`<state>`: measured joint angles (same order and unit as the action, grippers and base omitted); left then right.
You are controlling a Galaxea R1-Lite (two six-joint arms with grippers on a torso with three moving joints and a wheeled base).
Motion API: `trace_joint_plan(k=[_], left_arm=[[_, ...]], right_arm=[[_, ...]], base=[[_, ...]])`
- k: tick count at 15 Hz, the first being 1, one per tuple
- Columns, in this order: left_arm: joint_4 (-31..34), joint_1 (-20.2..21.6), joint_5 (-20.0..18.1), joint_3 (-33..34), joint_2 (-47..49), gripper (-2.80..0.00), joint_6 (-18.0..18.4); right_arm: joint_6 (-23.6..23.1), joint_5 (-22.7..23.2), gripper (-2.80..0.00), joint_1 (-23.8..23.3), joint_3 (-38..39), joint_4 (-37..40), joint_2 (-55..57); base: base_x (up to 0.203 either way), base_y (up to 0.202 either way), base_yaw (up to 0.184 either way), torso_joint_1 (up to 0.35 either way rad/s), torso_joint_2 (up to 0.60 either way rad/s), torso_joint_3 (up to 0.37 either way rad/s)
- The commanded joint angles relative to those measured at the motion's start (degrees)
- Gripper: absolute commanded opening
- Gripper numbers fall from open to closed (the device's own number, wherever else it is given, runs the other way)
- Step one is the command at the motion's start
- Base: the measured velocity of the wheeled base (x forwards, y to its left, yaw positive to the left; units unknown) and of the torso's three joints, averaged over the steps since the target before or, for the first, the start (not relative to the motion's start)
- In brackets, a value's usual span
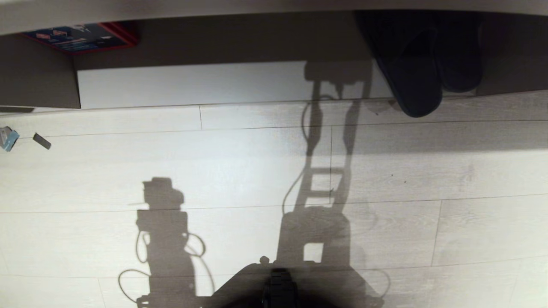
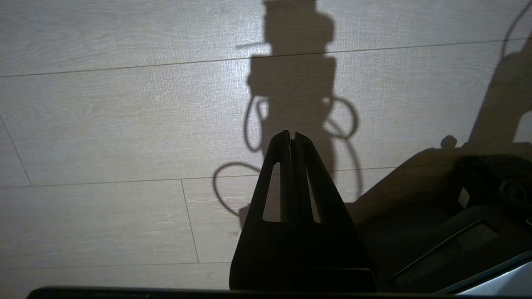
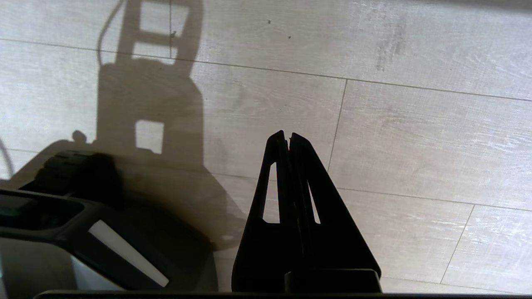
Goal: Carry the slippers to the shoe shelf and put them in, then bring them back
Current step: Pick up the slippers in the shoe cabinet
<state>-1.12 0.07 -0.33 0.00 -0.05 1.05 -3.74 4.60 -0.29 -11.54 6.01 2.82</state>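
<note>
My right gripper should go on moving toward the slippers and open until its fingers are on either side of both slippers (image 1: pixel 440 77), because they lie close together with their near ends facing open floor.
The dark slippers (image 1: pixel 421 68) lie side by side at the right end of the shoe shelf (image 1: pixel 192 83), on its pale bottom board. The toe of the nearer one pokes out over the board's front edge onto the floor. Neither arm is in the head view; only their shadows fall on the floor. In the left wrist view, my left gripper (image 2: pixel 291 133) hangs over bare floor planks, shut and holding nothing. Over the planks in the right wrist view is my right gripper (image 3: pixel 287 133), its fingers pressed together with nothing between them.
A red-edged blue box (image 1: pixel 81 37) lies deep in the shelf at the left, beside a dark upright panel (image 1: pixel 38 72). Two small scraps (image 1: pixel 8 139) (image 1: pixel 42 141) lie on the pale wood floor at far left. My dark base (image 1: pixel 278 286) fills the bottom middle.
</note>
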Motion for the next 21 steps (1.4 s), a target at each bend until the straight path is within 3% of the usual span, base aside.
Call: trace_joint_plan(k=[1,6,11,16,17,21], left_arm=[[0.0,0.1,0.0,0.4,0.0,-2.80,0.0],[0.0,0.0,0.0,0.4,0.0,-2.80,0.0],[0.0,0.0,0.0,0.4,0.0,-2.80,0.0],[0.0,0.0,0.0,0.4,0.0,-2.80,0.0],[0.0,0.0,0.0,0.4,0.0,-2.80,0.0],[0.1,0.0,0.0,0.4,0.0,-2.80,0.0]], right_arm=[[0.0,0.7,-2.80,0.0,-5.1,0.3,8.4],[-0.4,3.9,-2.80,0.1,-9.2,-8.7,27.9],[-4.5,7.7,-2.80,0.1,-12.6,-26.2,47.2],[-9.9,8.3,-2.80,0.1,-23.5,-29.6,57.4],[-11.3,8.3,0.00,0.6,-24.1,-30.9,57.9],[-13.8,8.4,0.00,1.5,-24.8,-33.9,60.6]], base=[[0.000,0.000,0.000,0.000,0.00,0.000],[0.000,0.000,0.000,0.000,0.00,0.000],[0.000,0.000,0.000,0.000,0.00,0.000],[0.000,0.000,0.000,0.000,0.00,0.000],[0.000,0.000,0.000,0.000,0.00,0.000],[0.000,0.000,0.000,0.000,0.00,0.000]])
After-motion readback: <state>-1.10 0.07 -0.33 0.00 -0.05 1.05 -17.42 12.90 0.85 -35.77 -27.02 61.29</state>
